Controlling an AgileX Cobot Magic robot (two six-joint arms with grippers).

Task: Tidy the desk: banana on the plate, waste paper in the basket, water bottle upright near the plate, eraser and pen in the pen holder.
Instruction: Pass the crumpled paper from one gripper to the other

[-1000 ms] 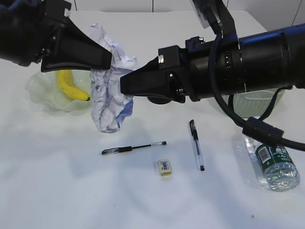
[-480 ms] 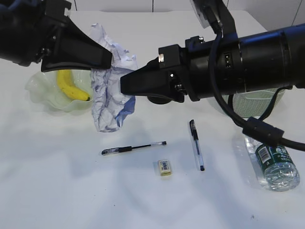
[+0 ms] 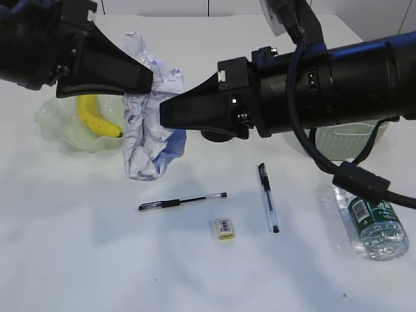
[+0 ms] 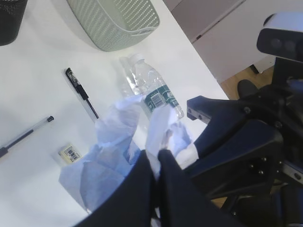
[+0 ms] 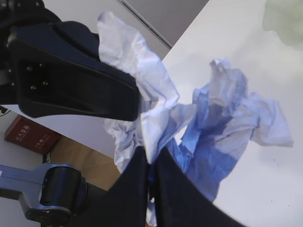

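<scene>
My left gripper is closed on the waste paper's top (image 3: 156,75), so it should open and move back out of the way before my right gripper takes the paper to the basket (image 3: 344,144).
The crumpled white-and-blue waste paper (image 3: 146,133) hangs above the table between both arms. My left gripper (image 3: 151,80) is shut on its upper part, and my right gripper (image 3: 162,114) is shut on a fold from the right. The wrist views show each pair of jaws pinching paper (image 4: 118,142) (image 5: 222,127). The banana (image 3: 97,120) lies on the translucent plate (image 3: 51,127). The water bottle (image 3: 374,224) lies on its side at the right. Two pens (image 3: 182,201) (image 3: 267,197) and the eraser (image 3: 225,227) lie on the table. The black mesh pen holder (image 4: 8,19) stands beside the basket (image 3: 351,140).
The pale green basket sits behind my right arm, which spans the right half of the exterior view. The table's right edge runs just beyond the bottle (image 4: 151,90).
My right gripper has shut on the paper and shifted slightly left. The paper's lower edge has stayed at about the same height. The left arm has not moved.
</scene>
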